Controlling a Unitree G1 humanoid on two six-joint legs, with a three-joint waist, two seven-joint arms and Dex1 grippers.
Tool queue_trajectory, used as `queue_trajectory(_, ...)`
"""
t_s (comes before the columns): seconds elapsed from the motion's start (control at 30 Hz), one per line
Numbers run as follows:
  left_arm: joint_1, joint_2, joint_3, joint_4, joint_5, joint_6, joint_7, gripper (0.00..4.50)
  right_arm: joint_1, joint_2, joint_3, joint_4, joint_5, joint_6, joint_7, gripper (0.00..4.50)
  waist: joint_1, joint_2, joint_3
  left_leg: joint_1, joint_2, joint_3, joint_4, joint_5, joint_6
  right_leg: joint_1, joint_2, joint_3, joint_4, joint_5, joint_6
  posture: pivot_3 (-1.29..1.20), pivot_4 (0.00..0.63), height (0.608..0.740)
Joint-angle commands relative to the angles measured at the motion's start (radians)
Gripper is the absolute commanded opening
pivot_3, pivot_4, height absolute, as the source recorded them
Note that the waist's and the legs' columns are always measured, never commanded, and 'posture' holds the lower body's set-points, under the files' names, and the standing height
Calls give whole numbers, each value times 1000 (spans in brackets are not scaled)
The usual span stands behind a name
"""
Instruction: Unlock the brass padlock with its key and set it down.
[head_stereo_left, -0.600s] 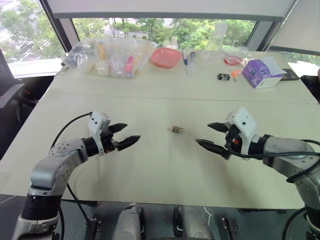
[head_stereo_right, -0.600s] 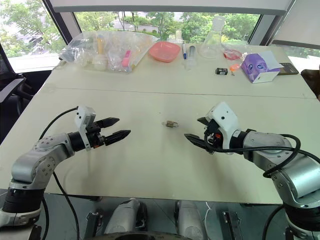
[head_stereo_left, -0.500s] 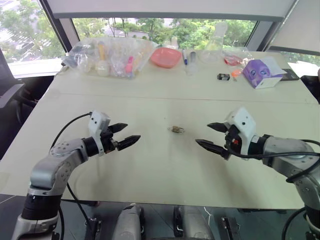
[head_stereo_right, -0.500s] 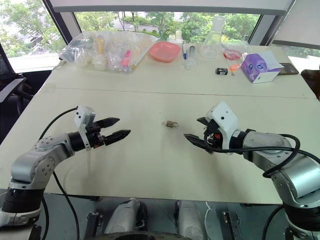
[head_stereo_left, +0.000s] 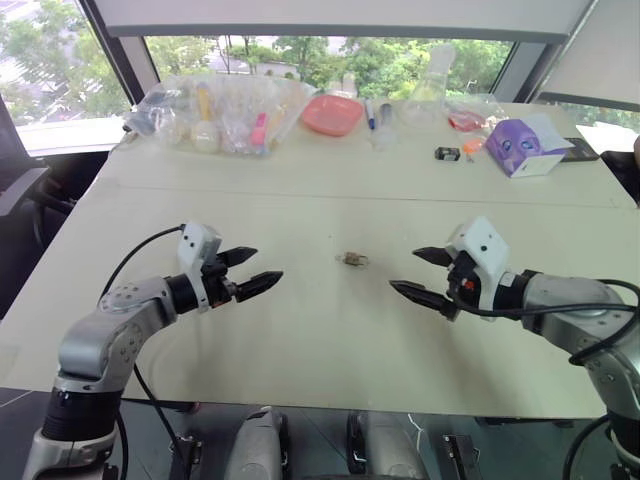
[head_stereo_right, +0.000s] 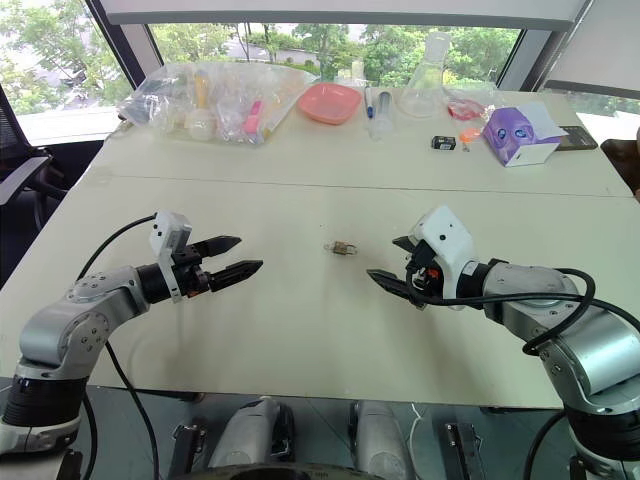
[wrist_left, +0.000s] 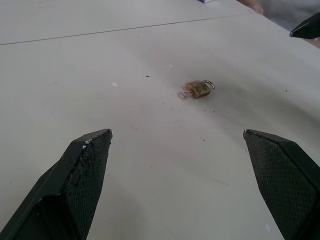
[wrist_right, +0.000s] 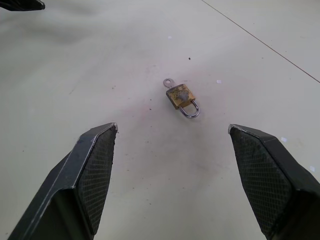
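Note:
The padlock lies loose with its key's head (head_stereo_right: 328, 247) pointing toward my left gripper. My right gripper should pick up the padlock's body (head_stereo_right: 344, 248) before my left gripper takes the key.
The brass padlock (head_stereo_left: 351, 259) lies on its side on the cream table (head_stereo_left: 300, 340), midway between my two grippers and touched by neither. Up close, the padlock (wrist_right: 180, 96) has a silvery shackle at one end and the key's small ring-shaped head (wrist_right: 168, 81) at the other. My left gripper (head_stereo_left: 262, 265) hovers open to the padlock's left, pointing at it. Facing it from the other side, my right gripper (head_stereo_left: 404, 269) is open too. Both wrist views frame the padlock (wrist_left: 199, 88) between empty, spread fingers.
Along the table's far edge stand clear plastic bags of small items (head_stereo_left: 225, 110), a pink dish (head_stereo_left: 331, 114), pens (head_stereo_left: 377, 115), a glass flask (head_stereo_left: 428, 95), a small black-and-white box (head_stereo_left: 447, 153) and a purple box (head_stereo_left: 525, 145). A seam crosses the tabletop behind the padlock.

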Motion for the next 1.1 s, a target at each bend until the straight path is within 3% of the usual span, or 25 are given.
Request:
queue_trajectory(0.03,-26,20,24,-5,-10,-17,-20,4366,-16,-5,-12,-10,-5,-21,-3,3691,0,0,0,0,0,0,0,0,0,0,0,0,0,0,0,0,150,733)
queue_trajectory(0.33,-119,103,-32,102,55,-98,-155,4366,-45,-14,-9,-2,-2,-17,10,3691,1,0,0,0,0,0,0,0,0,0,0,0,0,0,0,0,150,733)
queue_trajectory(0.47,-346,126,-191,292,177,-242,-364,4366,-108,-51,48,-17,17,-11,78,3691,11,0,0,0,-1,1,1,0,0,0,0,-1,0,0,0,0,150,733)
queue_trajectory(0.67,-578,22,-326,629,320,-447,-517,4366,-137,-29,141,-34,-12,39,22,3691,5,0,0,-1,-2,3,1,0,0,1,0,-1,-2,0,0,0,150,733)
queue_trajectory(0.83,-745,-123,-391,944,435,-647,-583,4366,-167,50,171,-44,-46,165,-133,3691,7,-1,0,-2,-2,3,1,0,0,-1,1,-1,-1,0,0,0,150,733)
queue_trajectory(0.97,-783,-150,-372,1004,438,-664,-639,4366,-198,106,167,-44,-61,181,-188,3691,3,-1,0,-3,-1,2,1,0,1,-2,0,-1,-1,0,0,0,150,733)
queue_trajectory(1.1,-743,-101,-348,928,416,-612,-696,4366,-227,106,193,-26,-73,171,-178,3691,-6,-1,0,-3,-1,2,1,0,1,-3,1,-1,-1,0,0,0,150,733)
